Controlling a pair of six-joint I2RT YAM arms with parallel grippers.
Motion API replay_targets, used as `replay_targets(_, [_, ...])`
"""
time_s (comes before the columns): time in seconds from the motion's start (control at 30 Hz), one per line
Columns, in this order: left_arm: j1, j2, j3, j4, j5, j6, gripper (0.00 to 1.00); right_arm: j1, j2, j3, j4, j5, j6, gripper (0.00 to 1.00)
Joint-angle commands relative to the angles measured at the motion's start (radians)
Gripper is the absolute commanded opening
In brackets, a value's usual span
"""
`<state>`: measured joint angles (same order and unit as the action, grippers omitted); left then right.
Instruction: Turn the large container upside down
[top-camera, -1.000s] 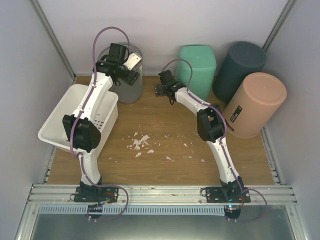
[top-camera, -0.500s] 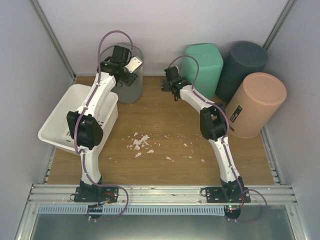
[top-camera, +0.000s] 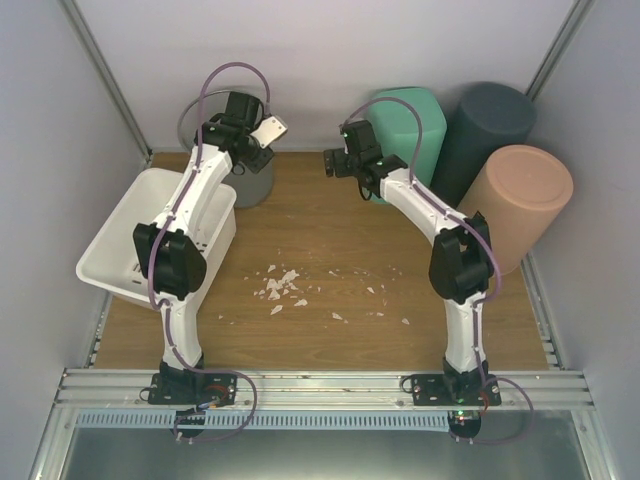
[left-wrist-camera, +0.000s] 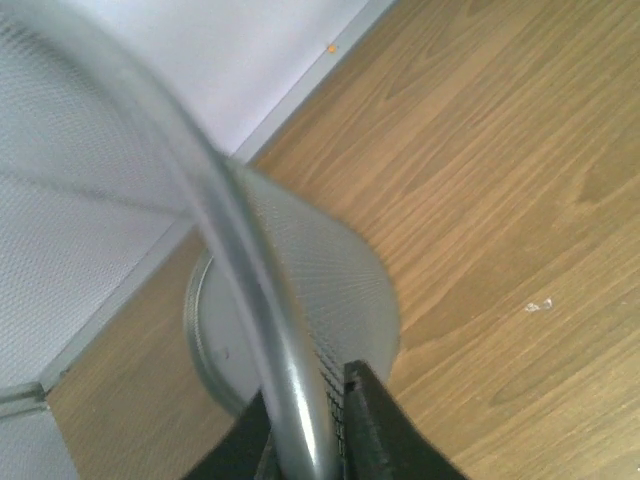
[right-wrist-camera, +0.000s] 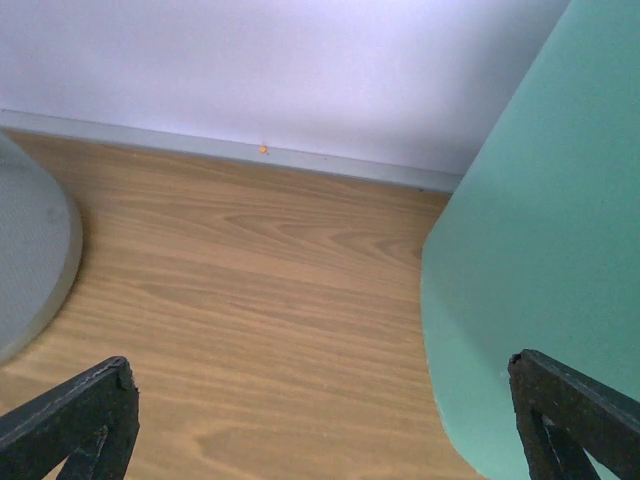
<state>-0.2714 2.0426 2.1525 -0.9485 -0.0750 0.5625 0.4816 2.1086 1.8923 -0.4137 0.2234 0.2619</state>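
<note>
The grey container (top-camera: 254, 186) is close to the white tub and the back wall, so my left gripper should swing it over the open wood (top-camera: 370, 235), with the container's base toward my right gripper.
A grey mesh container (top-camera: 252, 183) stands upright at the back left of the wooden table, with its round base (left-wrist-camera: 215, 330) on the wood. My left gripper (top-camera: 240, 135) (left-wrist-camera: 308, 410) is shut on its metal rim (left-wrist-camera: 250, 290), one finger inside the mesh wall and one outside. My right gripper (top-camera: 336, 163) (right-wrist-camera: 320, 400) hangs open over bare wood between the grey container (right-wrist-camera: 30, 255) and a mint green container (top-camera: 408, 122) (right-wrist-camera: 545, 250). Its fingertips (right-wrist-camera: 80, 415) are spread wide and hold nothing.
A dark blue container (top-camera: 490, 120) and a leaning peach container (top-camera: 522, 200) stand at the back right beside the green one. A white tub (top-camera: 120, 255) sits at the left. White crumbs (top-camera: 280, 285) lie mid-table. Walls close in the back and sides.
My left jaws have closed on the grey container's rim. My right arm has swung back and to the right, toward the green container, with its gripper still open.
</note>
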Motion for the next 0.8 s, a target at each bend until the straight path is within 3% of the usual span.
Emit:
replay_targets(0.0, [-0.006,-0.057,0.006,-0.053,0.036,0.012,0.10,0.010,-0.091,-0.070,-0.031,-0.032,-0.015,1.00])
replay_targets(0.1, [-0.013,-0.080,0.017,-0.062,0.048,0.015,0.00,0.011,-0.147,-0.117,-0.042,-0.044,-0.016,1.00])
replay_targets(0.23, [-0.030,-0.119,0.081,-0.075,0.098,-0.003,0.00,0.012,-0.239,-0.182,-0.063,-0.060,-0.009,1.00])
replay_targets(0.4, [-0.032,-0.219,0.164,-0.036,0.308,-0.133,0.00,0.011,-0.343,-0.200,-0.138,-0.099,0.003,1.00])
replay_targets(0.63, [-0.032,-0.434,0.070,0.185,0.553,-0.355,0.00,-0.008,-0.546,-0.256,-0.182,-0.083,0.011,1.00])
replay_targets(0.77, [-0.019,-0.562,-0.093,0.369,0.790,-0.544,0.00,-0.045,-0.671,-0.237,-0.236,-0.071,0.024,1.00])
